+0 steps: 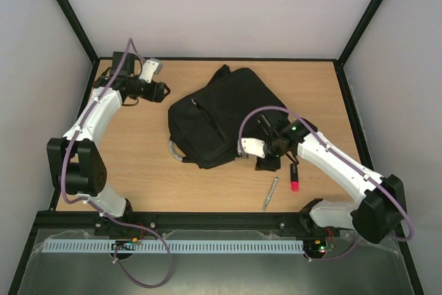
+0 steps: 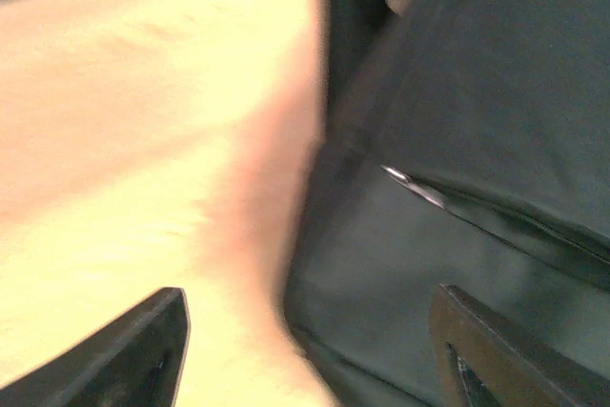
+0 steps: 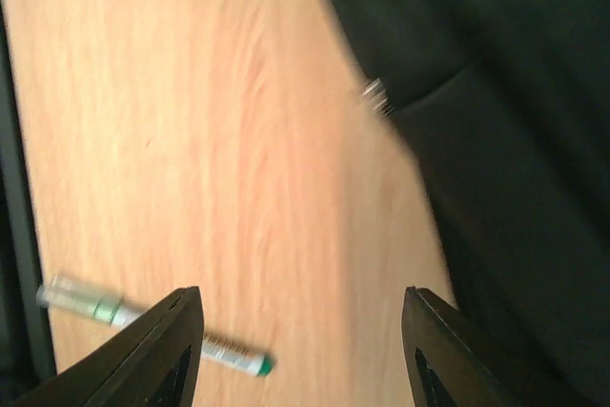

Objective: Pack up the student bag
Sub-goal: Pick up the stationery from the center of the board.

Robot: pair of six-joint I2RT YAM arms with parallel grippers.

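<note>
The pocket's edge (image 1: 215, 120) will lift open when I pull it up, because a dark slit (image 1: 206, 115) runs from the student bag's zip pull.
The student bag (image 1: 214, 119), a large black soft backpack, lies flat in the middle of the wooden table, its grey-white loop handle (image 1: 173, 151) at its near left corner. My left gripper (image 1: 163, 91) hovers just off the bag's far left edge. In the left wrist view it (image 2: 310, 355) is open and empty, with black fabric (image 2: 477, 92) and a metal zip pull (image 2: 412, 184) ahead. My right gripper (image 1: 268, 159) sits at the bag's near right edge. It (image 3: 300, 350) is open over bare wood, with the bag (image 3: 505, 159) to its back left.
A silver pen (image 1: 270, 193) and a black marker with a red end (image 1: 294, 178) lie on the table near the right arm. The right wrist view shows the pen (image 3: 143, 323), green-tipped, beside the left finger. Black frame rails border the table.
</note>
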